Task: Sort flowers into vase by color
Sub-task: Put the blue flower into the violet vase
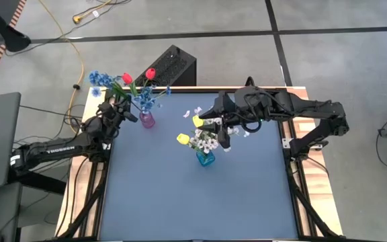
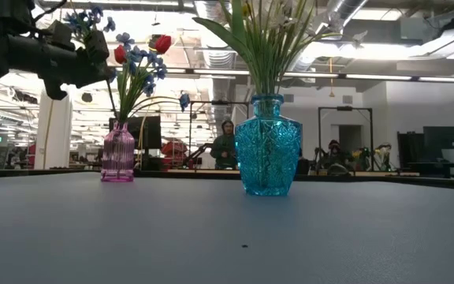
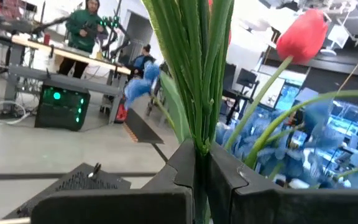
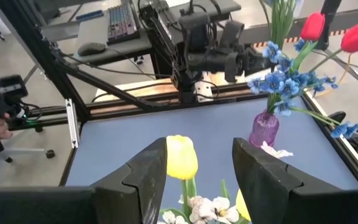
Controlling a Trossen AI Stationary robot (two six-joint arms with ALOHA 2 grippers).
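Observation:
I should go on lowering the sprig with my left gripper until my fingers get close to the vase's rim, then let go, because the blue sprig's lower stem [image 2: 113, 102] points down into the pink vase's opening [image 2: 120, 124].
A pink vase [image 1: 146, 120] at the far left holds blue sprigs and two red tulips [image 4: 312, 25]. My left gripper [image 1: 119, 102] is just left of it, level with the blossoms, shut on a blue sprig [image 1: 99, 79]. Near the table's middle, a teal vase [image 1: 205, 158] holds white sprigs [image 1: 205, 141] and yellow tulips [image 1: 183, 139]. My right gripper [image 1: 219, 131] hangs open above the teal vase. One yellow tulip [image 4: 181, 157] shows beyond the gap between its fingers. My left gripper pinches the blue sprig's bundle of green stems and leaves [image 3: 199, 146] between its two fingers. The fingers come about level from the table's left and lie across the stems. The sprig stands upright above them, lifted clear of the table; its lower stem shows below the gripper, pointing down into the pink vase's opening.
A few white blossoms on the teal vase's sprigs reach out above the blue mat. A black box [image 1: 171, 66] sits beyond the far edge. The mat's near half [image 1: 193, 202] is bare. People stand in the room behind.

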